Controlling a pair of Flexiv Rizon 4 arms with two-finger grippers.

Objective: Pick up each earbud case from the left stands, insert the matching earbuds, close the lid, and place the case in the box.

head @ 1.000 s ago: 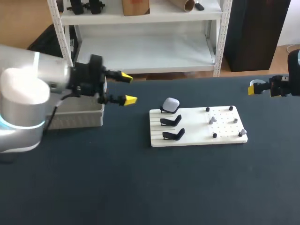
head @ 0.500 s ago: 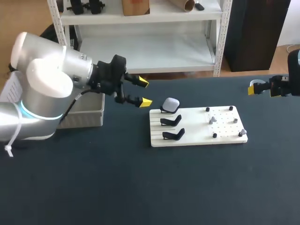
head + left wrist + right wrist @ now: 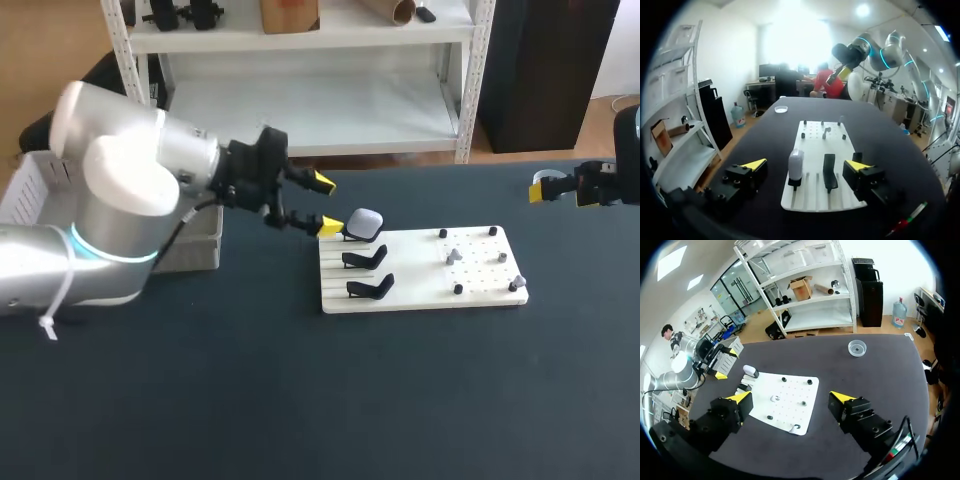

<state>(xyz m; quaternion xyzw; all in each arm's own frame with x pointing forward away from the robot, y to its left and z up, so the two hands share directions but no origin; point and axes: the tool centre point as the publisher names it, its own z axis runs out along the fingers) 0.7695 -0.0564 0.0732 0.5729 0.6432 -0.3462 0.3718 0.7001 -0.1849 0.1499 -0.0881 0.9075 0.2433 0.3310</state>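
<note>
I should expect the slots under the lid to be empty when I open the earbud case [image 3: 363,224], because the small grey earbuds [image 3: 454,256] are still on their pegs.
A white earbud case [image 3: 365,221] sits on the farthest of three black stands on the white board [image 3: 420,270]; the two nearer stands [image 3: 366,259] are bare. My left gripper [image 3: 326,205] is open just left of the case, apart from it. In the left wrist view the case [image 3: 795,165] stands ahead of the left gripper [image 3: 806,165], in line with the gap between its fingers. Small grey earbuds [image 3: 453,256] rest on pegs on the board's right half. My right gripper [image 3: 548,188] hangs open off the board's far right, and holds nothing in its own view [image 3: 790,397].
A grey box [image 3: 170,248] stands at the table's left, behind my left arm. A clear round dish [image 3: 857,347] lies on the table beyond the board. A red and green part sits on the left gripper.
My left arm has swung right from over the grey box, bringing its open gripper up beside the case. The right arm has kept still.
</note>
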